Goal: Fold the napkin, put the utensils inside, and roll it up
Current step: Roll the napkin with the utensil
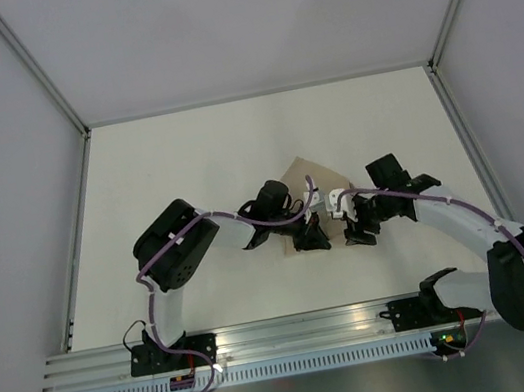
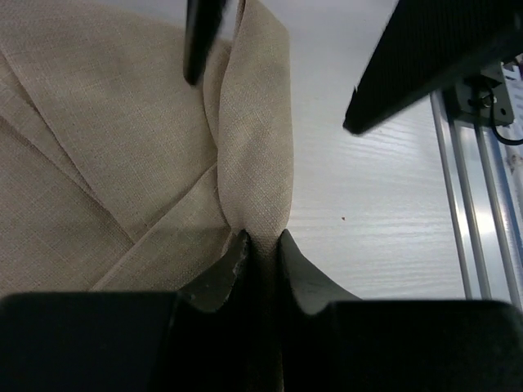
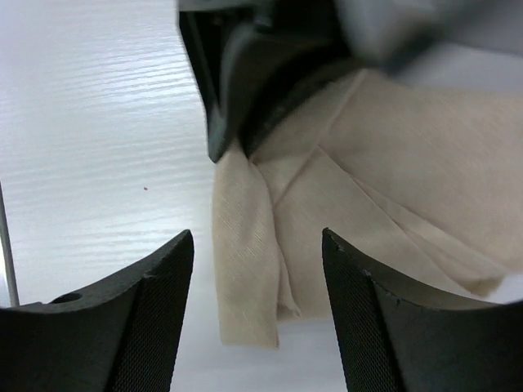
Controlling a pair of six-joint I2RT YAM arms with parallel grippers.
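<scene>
Only my left gripper is pinching the napkin's rolled edge [image 2: 260, 216]. Next, my right gripper closes on the edge [image 3: 239, 189] next to that pinch before my left gripper moves round to another side of the napkin.
The beige napkin [image 1: 305, 174] lies folded on the white table, mostly hidden under both arms in the top view. In the left wrist view the napkin [image 2: 114, 139] has a raised rolled edge, and my left gripper [image 2: 261, 238] is shut on that edge. In the right wrist view my right gripper [image 3: 258, 245] is open, its fingers either side of the napkin's near rolled end [image 3: 245, 269], not touching it. The left gripper's fingers [image 3: 237, 90] show there, pinching the same fold. No utensils are visible; any inside the napkin are hidden.
The white table [image 1: 186, 169] is walled by grey panels on the left, back and right. An aluminium rail [image 1: 296, 330] with the arm bases runs along the near edge. Both grippers [image 1: 334, 229] sit close together at mid-table.
</scene>
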